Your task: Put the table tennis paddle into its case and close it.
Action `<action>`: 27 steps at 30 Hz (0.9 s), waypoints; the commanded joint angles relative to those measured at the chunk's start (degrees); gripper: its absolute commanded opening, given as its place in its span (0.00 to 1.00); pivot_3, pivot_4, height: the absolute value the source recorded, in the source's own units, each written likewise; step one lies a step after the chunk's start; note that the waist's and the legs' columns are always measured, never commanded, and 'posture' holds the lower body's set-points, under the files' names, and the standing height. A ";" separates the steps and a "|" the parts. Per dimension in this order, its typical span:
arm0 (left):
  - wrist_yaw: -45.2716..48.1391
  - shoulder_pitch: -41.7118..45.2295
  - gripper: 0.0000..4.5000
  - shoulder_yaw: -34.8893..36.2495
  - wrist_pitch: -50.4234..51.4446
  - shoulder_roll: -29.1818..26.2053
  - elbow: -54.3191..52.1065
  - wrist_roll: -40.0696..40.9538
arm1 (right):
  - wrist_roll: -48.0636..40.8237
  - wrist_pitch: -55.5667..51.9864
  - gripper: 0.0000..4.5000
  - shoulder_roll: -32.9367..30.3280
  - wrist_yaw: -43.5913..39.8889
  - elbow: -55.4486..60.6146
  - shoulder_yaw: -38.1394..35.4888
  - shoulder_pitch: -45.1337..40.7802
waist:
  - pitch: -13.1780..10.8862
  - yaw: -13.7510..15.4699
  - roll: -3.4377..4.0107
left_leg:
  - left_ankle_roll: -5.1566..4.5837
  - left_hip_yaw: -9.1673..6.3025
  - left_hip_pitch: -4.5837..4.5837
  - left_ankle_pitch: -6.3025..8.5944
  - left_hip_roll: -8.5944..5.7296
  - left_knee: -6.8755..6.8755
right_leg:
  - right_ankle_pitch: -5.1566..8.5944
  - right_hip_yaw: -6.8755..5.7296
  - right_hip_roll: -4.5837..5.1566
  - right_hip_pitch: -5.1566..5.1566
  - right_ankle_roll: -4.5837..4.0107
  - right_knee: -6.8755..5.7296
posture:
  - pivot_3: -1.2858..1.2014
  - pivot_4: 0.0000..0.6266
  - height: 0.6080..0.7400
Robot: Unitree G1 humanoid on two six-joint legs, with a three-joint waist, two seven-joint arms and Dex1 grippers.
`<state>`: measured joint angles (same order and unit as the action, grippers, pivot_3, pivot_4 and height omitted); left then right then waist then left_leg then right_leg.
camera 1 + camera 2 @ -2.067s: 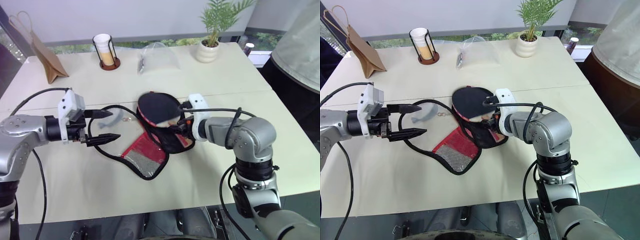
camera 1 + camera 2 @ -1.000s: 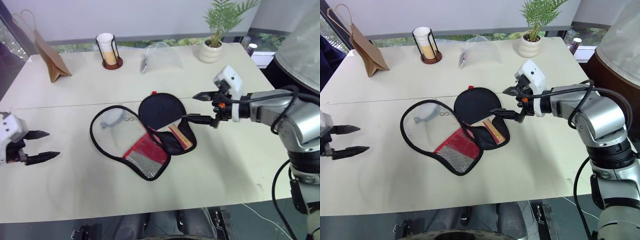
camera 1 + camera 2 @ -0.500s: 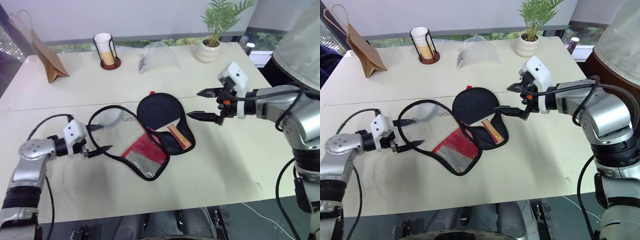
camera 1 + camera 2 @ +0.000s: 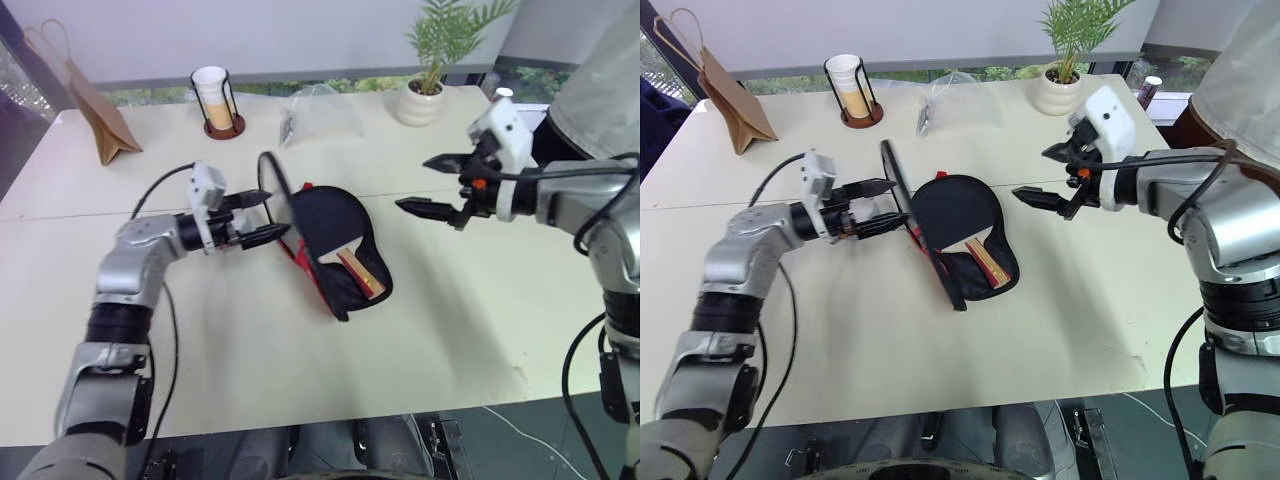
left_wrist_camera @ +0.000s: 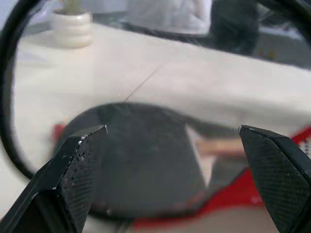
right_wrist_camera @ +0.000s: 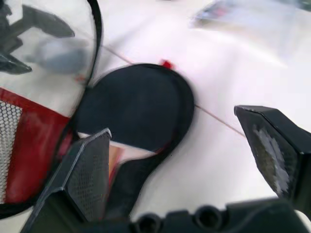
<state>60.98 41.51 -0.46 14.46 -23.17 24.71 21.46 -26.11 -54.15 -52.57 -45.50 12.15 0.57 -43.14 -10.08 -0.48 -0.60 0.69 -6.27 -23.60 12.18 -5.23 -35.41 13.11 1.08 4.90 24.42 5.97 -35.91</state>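
The case's flap (image 4: 299, 236) is standing almost straight up at my left gripper's fingers, so my left gripper should keep pushing the flap to the right until it comes down over the paddle's wooden handle (image 4: 361, 273).
The table tennis paddle (image 4: 325, 222) lies in the lower half of the case (image 4: 350, 292), black face up, with its wooden handle (image 4: 360, 270) toward me. The case's flap (image 4: 272, 185) stands nearly upright on edge at the paddle's left. My left gripper (image 4: 268, 216) is open with its tips at the flap's outer side. The left wrist view looks through the flap's clear window onto the paddle (image 5: 141, 160). My right gripper (image 4: 412, 183) hangs open and empty above the table, right of the case. The right wrist view shows the flap's red mesh panel (image 6: 29, 145).
Along the far edge of the table stand a brown paper bag (image 4: 100, 120), a cup in a wire holder (image 4: 212, 100), a clear plastic bag (image 4: 320, 115) and a potted plant (image 4: 420, 95). A person's grey garment (image 4: 600, 80) is at the far right.
My left arm has swung in from the left to the case, and the flap has gone from lying flat to standing on edge. My right gripper has drawn away to the right, now fully open.
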 commanded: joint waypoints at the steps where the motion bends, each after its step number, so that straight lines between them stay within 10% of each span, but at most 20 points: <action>1: -6.48 6.80 1.00 -3.43 -8.65 6.59 12.39 -7.06 | 0.91 0.90 0.99 -0.84 1.77 0.28 -4.10 -0.94 | -0.01 0.33 -0.03 | 0.00 -0.01 0.00 0.00 -0.01 -0.04 | -0.01 0.00 0.00 -0.02 0.02 0.00 | 0.52 0.24 1.00; 13: -12.57 14.38 1.00 -7.06 -23.16 10.85 30.80 -18.03 | -7.23 -11.74 0.99 4.72 1.17 4.43 -2.30 5.00 | -0.02 -0.14 -0.05 | -0.15 0.03 -0.01 0.09 0.02 -0.29 | -0.04 0.10 0.02 -0.02 0.08 -0.16 | 0.52 0.24 1.00; 27: -1.45 -2.33 1.00 2.69 2.90 -4.51 -14.57 -0.35 | -4.46 -15.12 0.99 14.06 -2.50 -19.29 9.01 -2.18 | -0.02 -0.69 -0.03 | -0.15 0.03 -0.03 0.10 0.08 -0.33 | -0.06 0.21 -0.20 0.07 0.08 -0.22 | 0.52 0.24 1.00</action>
<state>58.46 39.66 0.22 14.52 -26.24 15.82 18.27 -31.35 -70.74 -39.03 -46.93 -6.62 8.90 -43.93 -10.10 -1.17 -0.63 0.54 -6.25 -23.63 12.28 -5.14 -35.72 13.06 1.29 4.70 24.49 6.04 -36.14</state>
